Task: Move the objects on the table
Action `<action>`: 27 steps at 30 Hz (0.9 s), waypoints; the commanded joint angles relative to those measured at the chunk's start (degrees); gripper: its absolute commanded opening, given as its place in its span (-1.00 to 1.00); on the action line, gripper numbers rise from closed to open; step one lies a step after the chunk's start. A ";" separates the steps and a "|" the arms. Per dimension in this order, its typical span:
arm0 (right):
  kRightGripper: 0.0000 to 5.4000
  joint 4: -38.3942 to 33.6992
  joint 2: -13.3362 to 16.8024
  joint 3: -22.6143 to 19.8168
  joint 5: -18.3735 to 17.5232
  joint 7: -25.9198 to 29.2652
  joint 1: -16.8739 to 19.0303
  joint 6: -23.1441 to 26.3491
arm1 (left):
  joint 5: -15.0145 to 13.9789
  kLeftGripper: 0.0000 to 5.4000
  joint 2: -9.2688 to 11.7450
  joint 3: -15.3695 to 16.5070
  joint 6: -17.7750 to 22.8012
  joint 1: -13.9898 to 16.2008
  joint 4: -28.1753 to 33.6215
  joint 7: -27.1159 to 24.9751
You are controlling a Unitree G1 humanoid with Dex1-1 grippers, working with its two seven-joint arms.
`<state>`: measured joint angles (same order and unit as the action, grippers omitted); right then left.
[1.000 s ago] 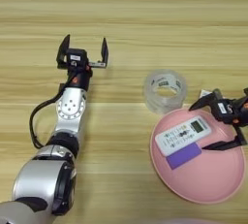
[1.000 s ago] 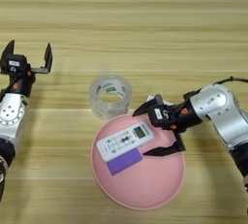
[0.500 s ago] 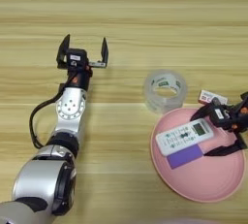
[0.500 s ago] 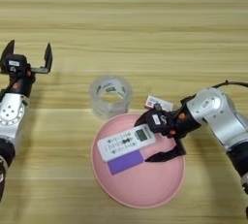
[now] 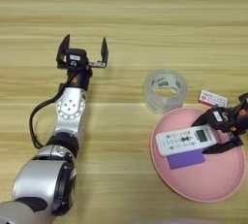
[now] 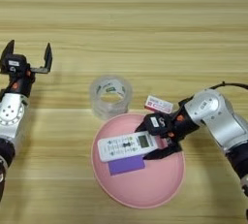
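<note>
The pink plate (image 5: 203,181) will move a little when I pull the roll past, because the tape roll's near side (image 5: 166,109) is close up against the plate's rim.
A wide clear tape roll (image 5: 165,89) stands on the wooden table (image 5: 145,14), just behind the pink plate (image 5: 193,194). On the plate lies the white remote with a green screen (image 6: 127,145), resting on a purple card (image 6: 126,165). My right gripper (image 6: 151,140) is open at the remote's screen end, with one finger on each side of it. A small white-and-red flat box (image 6: 159,104) lies on the table just behind that gripper. At the left, my left gripper (image 5: 82,53) rests open with nothing in it, far from these things.
My left forearm (image 5: 70,111) lies along the table's left side, with a black cable looping beside it. My right arm (image 6: 218,121) comes in from the right edge. Bare wood stretches across the far half of the table.
My right gripper has slid toward the near side over the plate's right part, uncovering the white-and-red box behind it. The remote has turned a little on the plate; the tape roll and left arm have stayed put.
</note>
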<state>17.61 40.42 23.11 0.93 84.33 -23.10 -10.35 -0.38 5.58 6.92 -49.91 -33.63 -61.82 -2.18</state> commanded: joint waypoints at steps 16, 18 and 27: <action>0.07 -7.97 1.57 -2.85 -4.41 0.35 1.15 4.78 | -0.35 1.00 0.35 0.74 0.26 -0.32 0.38 -1.14; 0.07 -9.64 1.49 -4.34 -6.52 0.22 1.02 6.27 | -0.45 1.00 0.46 0.85 0.22 -0.24 0.44 -1.39; 0.07 -18.87 4.06 -14.34 -15.59 -3.14 1.95 13.25 | -0.27 1.00 0.55 1.04 0.26 -0.01 0.73 -1.74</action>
<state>0.92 42.71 11.87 -12.60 82.53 -21.30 1.32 -0.40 5.68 8.01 -49.91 -33.58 -61.46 -3.62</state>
